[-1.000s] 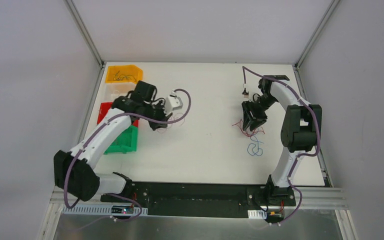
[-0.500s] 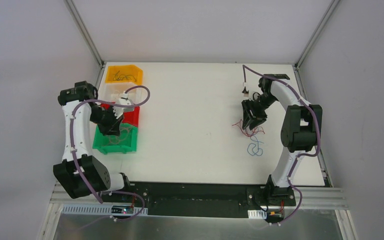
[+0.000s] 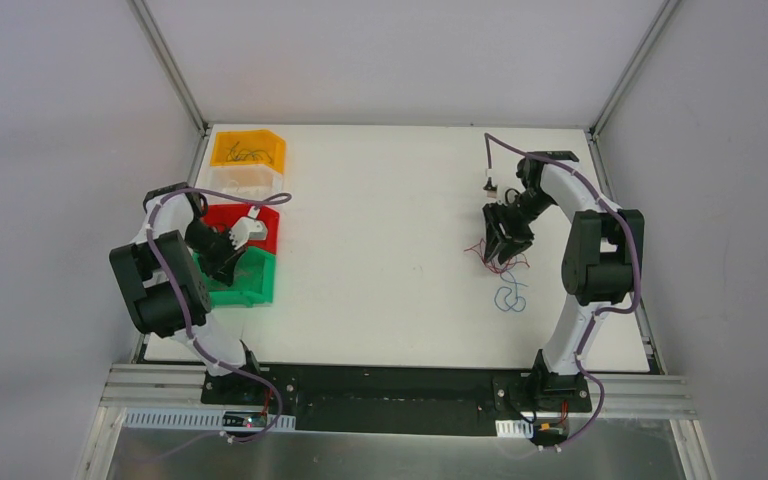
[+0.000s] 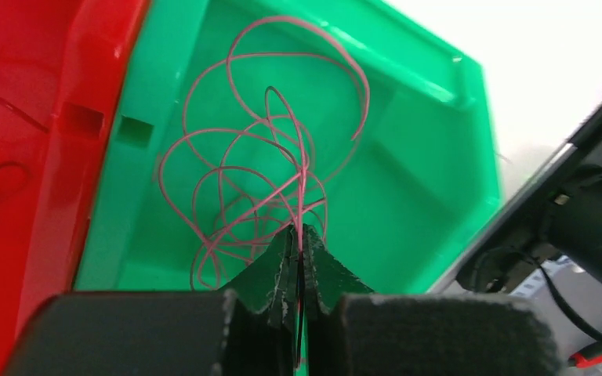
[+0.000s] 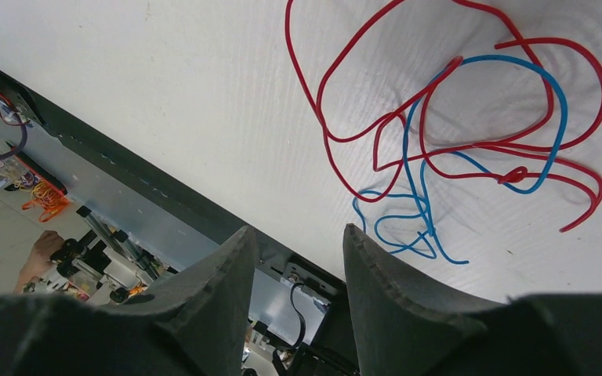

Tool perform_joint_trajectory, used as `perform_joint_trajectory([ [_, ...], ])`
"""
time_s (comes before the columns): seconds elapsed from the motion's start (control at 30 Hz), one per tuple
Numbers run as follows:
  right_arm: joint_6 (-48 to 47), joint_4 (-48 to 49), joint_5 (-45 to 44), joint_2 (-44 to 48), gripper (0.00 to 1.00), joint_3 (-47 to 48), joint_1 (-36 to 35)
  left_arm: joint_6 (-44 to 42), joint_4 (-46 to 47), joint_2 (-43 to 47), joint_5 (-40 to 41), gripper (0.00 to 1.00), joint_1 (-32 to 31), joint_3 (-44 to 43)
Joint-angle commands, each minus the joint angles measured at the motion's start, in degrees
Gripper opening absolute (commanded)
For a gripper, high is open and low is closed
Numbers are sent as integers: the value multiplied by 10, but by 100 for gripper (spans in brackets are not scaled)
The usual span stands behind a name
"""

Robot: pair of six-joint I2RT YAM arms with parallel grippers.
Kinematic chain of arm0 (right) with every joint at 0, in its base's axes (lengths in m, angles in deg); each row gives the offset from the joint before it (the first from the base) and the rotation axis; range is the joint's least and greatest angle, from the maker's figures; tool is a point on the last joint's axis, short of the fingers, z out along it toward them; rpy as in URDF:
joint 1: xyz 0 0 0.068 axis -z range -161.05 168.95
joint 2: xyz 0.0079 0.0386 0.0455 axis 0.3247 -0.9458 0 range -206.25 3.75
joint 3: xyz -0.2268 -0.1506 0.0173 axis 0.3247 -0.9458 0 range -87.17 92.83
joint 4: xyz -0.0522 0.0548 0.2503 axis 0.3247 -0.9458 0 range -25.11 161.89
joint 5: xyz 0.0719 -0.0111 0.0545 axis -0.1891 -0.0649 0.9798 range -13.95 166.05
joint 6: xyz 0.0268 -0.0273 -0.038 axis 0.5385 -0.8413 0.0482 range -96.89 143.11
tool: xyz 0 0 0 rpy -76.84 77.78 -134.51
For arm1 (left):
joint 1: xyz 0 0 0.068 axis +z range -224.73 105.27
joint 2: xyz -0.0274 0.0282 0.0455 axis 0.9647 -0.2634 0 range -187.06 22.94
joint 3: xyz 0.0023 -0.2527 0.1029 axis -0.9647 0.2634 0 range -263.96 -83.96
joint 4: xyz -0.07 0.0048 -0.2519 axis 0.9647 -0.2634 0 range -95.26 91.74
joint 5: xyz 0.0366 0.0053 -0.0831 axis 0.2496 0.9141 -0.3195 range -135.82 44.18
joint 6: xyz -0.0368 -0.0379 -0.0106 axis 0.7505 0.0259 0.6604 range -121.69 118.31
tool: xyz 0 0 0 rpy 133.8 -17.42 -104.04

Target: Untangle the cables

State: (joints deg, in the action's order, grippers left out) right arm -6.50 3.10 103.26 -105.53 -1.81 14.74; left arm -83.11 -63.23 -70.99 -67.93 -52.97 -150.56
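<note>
Next, my right gripper brings both wires closer and then holds the blue wire's curls (image 3: 510, 297), because the blue wire loops through the red (image 5: 555, 146) wire far from my left gripper.
My left gripper (image 3: 222, 262) hangs over the green bin (image 3: 252, 288). In the left wrist view it (image 4: 301, 235) is shut on a thin pink-purple wire (image 4: 266, 149), whose curly loops hang down into the green bin (image 4: 415, 157). My right gripper (image 3: 503, 245) is open and empty just above a loose tangle of red wire (image 3: 508, 264). A blue wire (image 3: 510, 297) lies a little nearer. In the right wrist view the open gripper (image 5: 294, 231) sits below and left of the red wire (image 5: 345, 137) and the blue wire (image 5: 553, 137), which cross each other on the white table.
A red bin (image 3: 260, 215) with a thin dark wire, a clear bin (image 3: 240, 180) and an orange bin (image 3: 248, 150) holding wires stand in a row behind the green bin along the table's left edge. Grey walls enclose the table.
My left arm has swung left from the table to over the bins, carrying the pink-purple wire, and has settled over the green bin. The right gripper has hardly moved.
</note>
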Motion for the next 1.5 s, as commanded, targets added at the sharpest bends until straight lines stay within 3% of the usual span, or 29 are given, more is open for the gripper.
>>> perform_joint_trajectory([
  [0.0,-3,-19,10,34,48,1,1,17,52,-21,33,10,1,16],
  [0.17,-12,-24,1,32,48,8,2,60,18,43,-23,56,0,-13],
  [0.2,-13,-26,1,29,48,11,2,60,5,58,-30,60,0,-20],
  [0.27,-15,-33,0,22,48,22,2,57,-21,84,-33,66,0,-34],
  [0.4,-24,-50,-11,19,48,39,3,52,-77,120,-40,68,0,-82],
  [0.5,-33,-63,-22,23,48,48,8,53,-114,141,-87,76,-1,-124],
  [0.63,-28,-40,-87,30,52,33,13,140,-99,149,-139,88,-64,-167],
  [0.73,3,4,-188,0,60,30,22,288,-24,130,-109,91,-147,-184],
  [0.87,25,13,-196,-54,62,52,37,430,67,122,-139,96,-198,-176],
  [1.13,36,72,-57,-125,52,52,-34,562,210,137,-207,95,-234,-96],
  [1.3,54,85,79,-165,30,102,-110,734,343,156,-230,95,-266,11],
  [1.37,73,95,111,-166,29,124,-134,815,398,159,-227,95,-291,55],
  [1.47,87,89,133,-154,41,138,-157,902,479,153,-218,95,-343,110],
])
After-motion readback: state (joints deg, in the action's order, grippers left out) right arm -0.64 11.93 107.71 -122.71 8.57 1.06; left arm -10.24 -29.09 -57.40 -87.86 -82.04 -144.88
